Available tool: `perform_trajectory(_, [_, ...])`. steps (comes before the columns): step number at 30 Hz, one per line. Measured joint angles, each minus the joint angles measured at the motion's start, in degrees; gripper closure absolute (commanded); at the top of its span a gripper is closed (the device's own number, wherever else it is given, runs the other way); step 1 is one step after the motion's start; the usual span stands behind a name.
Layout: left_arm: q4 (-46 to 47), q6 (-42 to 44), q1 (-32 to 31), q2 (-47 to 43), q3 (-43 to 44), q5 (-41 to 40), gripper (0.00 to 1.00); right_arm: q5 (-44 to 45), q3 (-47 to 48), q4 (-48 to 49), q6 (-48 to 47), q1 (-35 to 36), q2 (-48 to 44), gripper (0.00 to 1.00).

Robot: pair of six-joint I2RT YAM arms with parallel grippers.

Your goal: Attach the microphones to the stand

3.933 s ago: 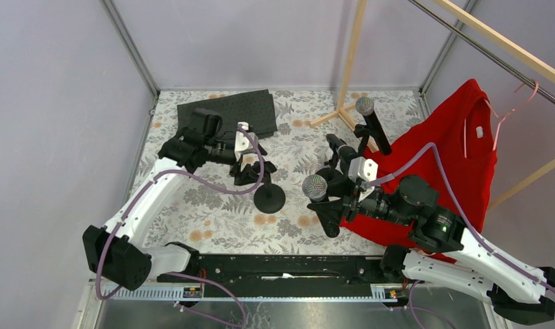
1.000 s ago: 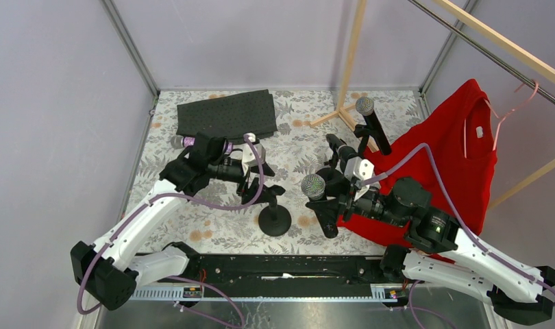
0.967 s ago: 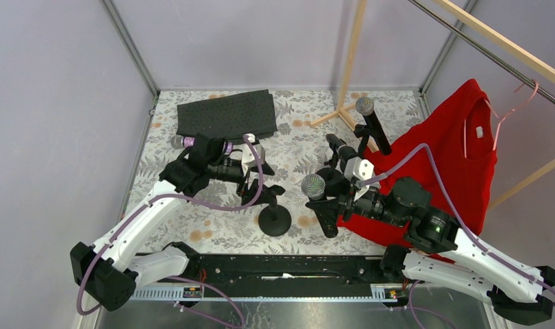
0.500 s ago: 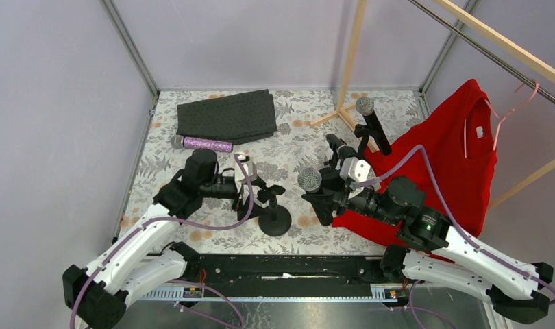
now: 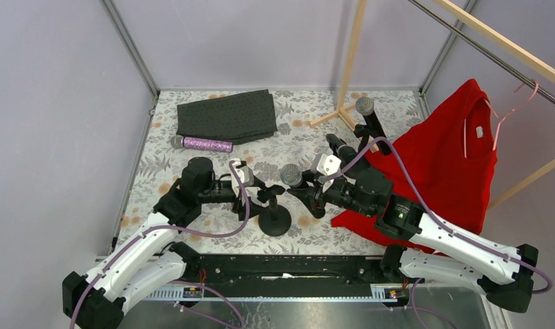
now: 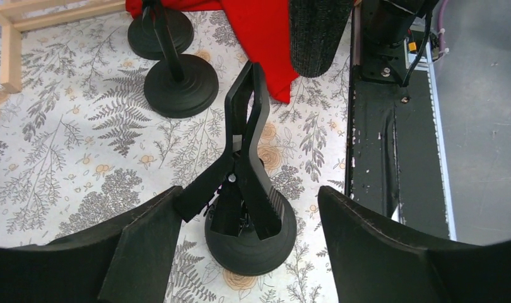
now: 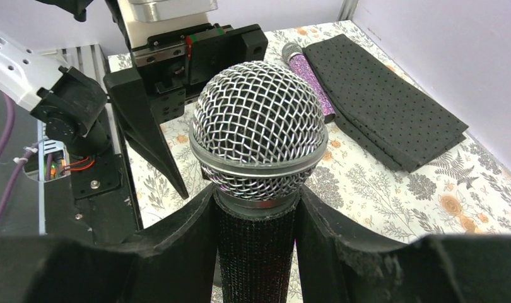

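I should squeeze both the clip's handles point(image 6: 258, 203) with my left gripper to open the jaws before the black microphone goes in, because the clip's jaws point(image 6: 248, 107) are shut and crooked to my left gripper.
A black microphone point(image 7: 259, 142) with a grey mesh head is clamped upright in my right gripper point(image 7: 256, 252), which is shut on its body. In the top view its head point(image 5: 290, 175) hovers just right of a small black stand point(image 5: 273, 221) with a spring clip point(image 6: 250, 145) on top. My left gripper point(image 6: 250, 246) is open, its fingers point(image 6: 146, 246) straddling the clip's handles above the round base. A purple glitter microphone point(image 5: 201, 144) lies on the table at the left. Two more black microphones point(image 5: 366, 106) sit clipped on stands at the back right.
A folded black mat point(image 5: 227, 113) lies at the back left. A red shirt point(image 5: 460, 151) drapes from a wooden rack point(image 5: 350, 62) on the right, its hem close to the rear stand bases point(image 6: 180, 85). The black base rail point(image 5: 281, 267) runs along the near edge.
My left arm has pulled back toward the near edge, uncovering the purple microphone, and now straddles the clip. My right arm has carried the black microphone left toward the stand.
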Motion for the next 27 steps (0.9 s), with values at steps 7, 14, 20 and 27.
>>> perform_trajectory(7, [3.9,-0.2,0.0,-0.4,-1.9,0.0,0.45,1.4,2.8,-0.1,-1.9,0.0,3.3,1.00])
perform_trajectory(14, [4.7,-0.3,0.0,0.0,-2.1,0.3,0.63,1.5,3.5,0.0,-3.2,0.0,4.9,1.00])
perform_trajectory(20, [4.8,-0.2,0.0,0.3,-2.1,0.5,0.66,1.4,3.5,0.0,-4.0,0.0,5.0,1.00])
perform_trajectory(27, [5.2,0.2,0.0,0.7,-2.1,0.5,0.25,-0.3,3.5,0.0,-5.1,0.0,5.0,1.00])
